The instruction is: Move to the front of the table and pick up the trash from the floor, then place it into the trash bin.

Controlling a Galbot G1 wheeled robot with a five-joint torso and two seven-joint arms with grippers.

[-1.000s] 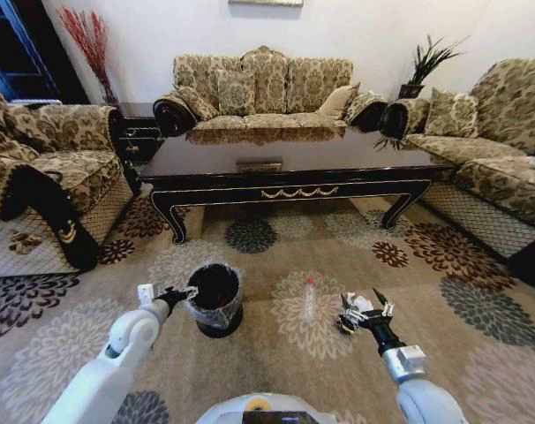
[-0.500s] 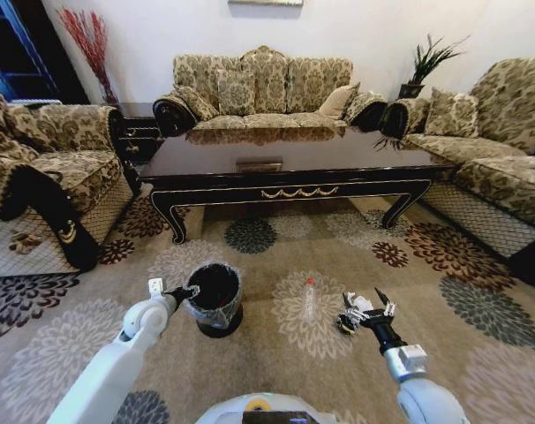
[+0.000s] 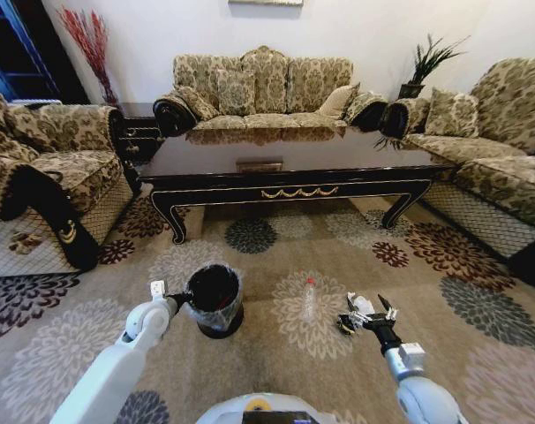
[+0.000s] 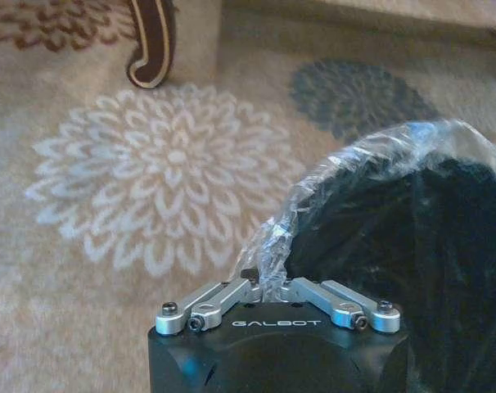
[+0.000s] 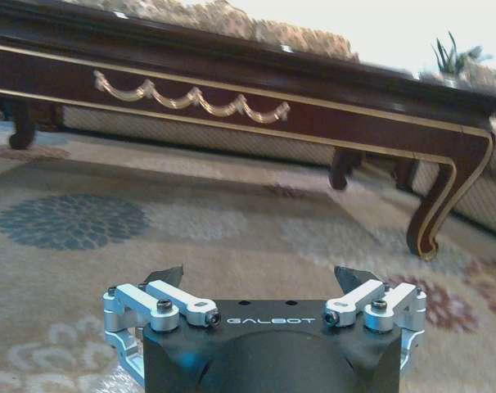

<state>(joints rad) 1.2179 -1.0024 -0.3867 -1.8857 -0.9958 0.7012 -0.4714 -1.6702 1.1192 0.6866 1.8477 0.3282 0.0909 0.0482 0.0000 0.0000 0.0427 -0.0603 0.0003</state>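
The crumpled white paper sits in a raised, bunched heap, so I expect it to stay bunched and poke out beyond my right gripper as I raise it.
The black trash bin stands on the patterned floor in front of the dark table. My left gripper is shut on the crinkly bag at the bin's rim, by its near left side. A pale bottle-like piece of trash lies on a cream medallion right of the bin. Farther right, crumpled white paper and a dark scrap lie at my right gripper, which hovers open just over them. The right wrist view faces the table's ornamented front across my open fingers.
Sofas ring the table: an armchair on the left, a long sofa behind, another on the right. A curved table leg stands beyond the bin. Open carpet lies between me and the table.
My left gripper moved down and closed on the bin's bagged rim. The right gripper drifted slightly nearer and lower, still open.
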